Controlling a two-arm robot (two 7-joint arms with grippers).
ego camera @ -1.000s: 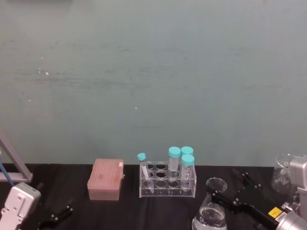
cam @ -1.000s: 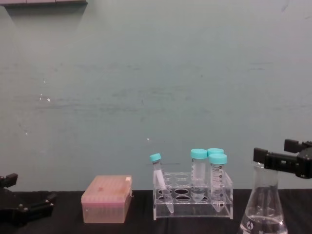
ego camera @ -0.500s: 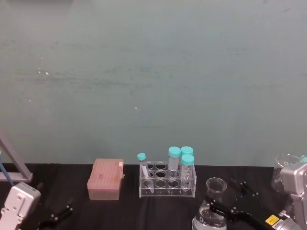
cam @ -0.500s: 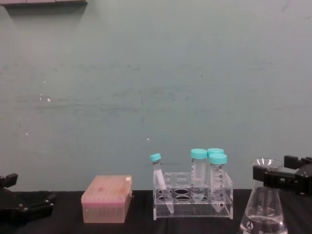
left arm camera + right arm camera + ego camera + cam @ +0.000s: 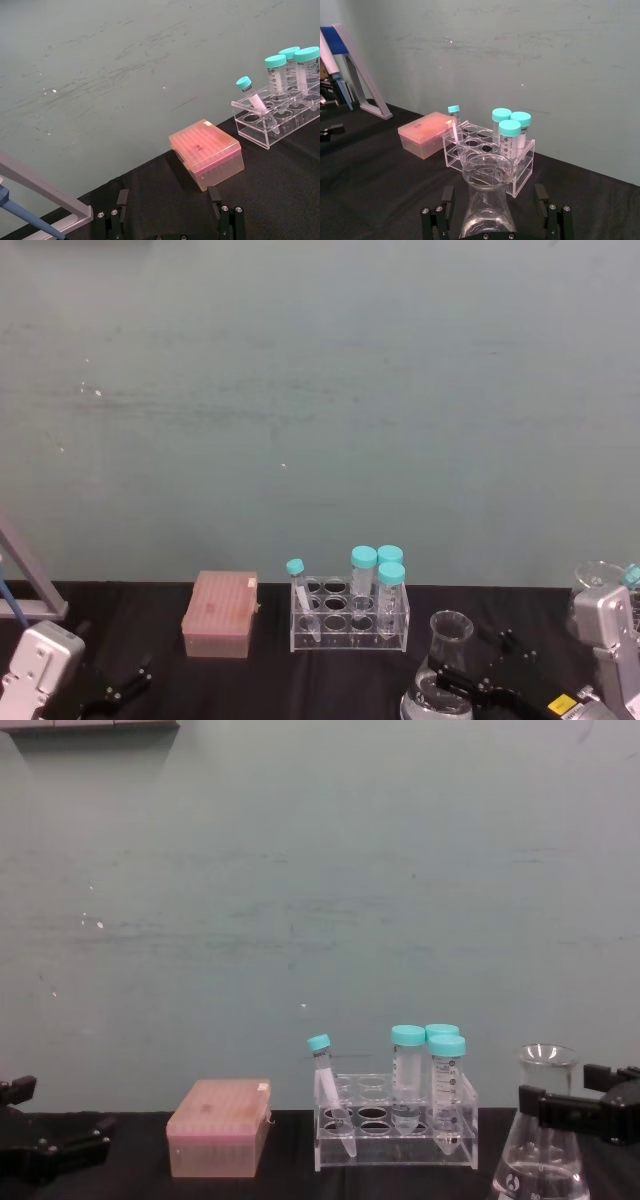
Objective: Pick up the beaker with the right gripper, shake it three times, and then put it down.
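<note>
The liquid [image 5: 545, 1182] is low down in the beaker's wide base [image 5: 540, 1174], so it will swirl around and stay inside when I shake the beaker.
The beaker [image 5: 545, 1145], a clear conical flask with a little liquid at the bottom, stands upright on the black table at the front right, also seen at beaker [image 5: 448, 665]. My right gripper [image 5: 558, 1088] is open around its sloping shoulder below the neck. In the right wrist view the beaker [image 5: 486, 200] sits between the two fingers [image 5: 447, 196], with a gap on each side. My left gripper [image 5: 167, 200] is open and parked low at the front left, with nothing in it.
A clear tube rack [image 5: 350, 625] with teal-capped tubes stands just left of and behind the beaker. Farther left sits a pink tip box [image 5: 220, 615]. Another glass vessel [image 5: 590, 590] is at the far right, and a pipette stand [image 5: 30, 585] at the far left.
My right gripper has come down from the rim of the beaker's neck to its shoulder. The beaker stays in place on the table. The left arm has not moved.
</note>
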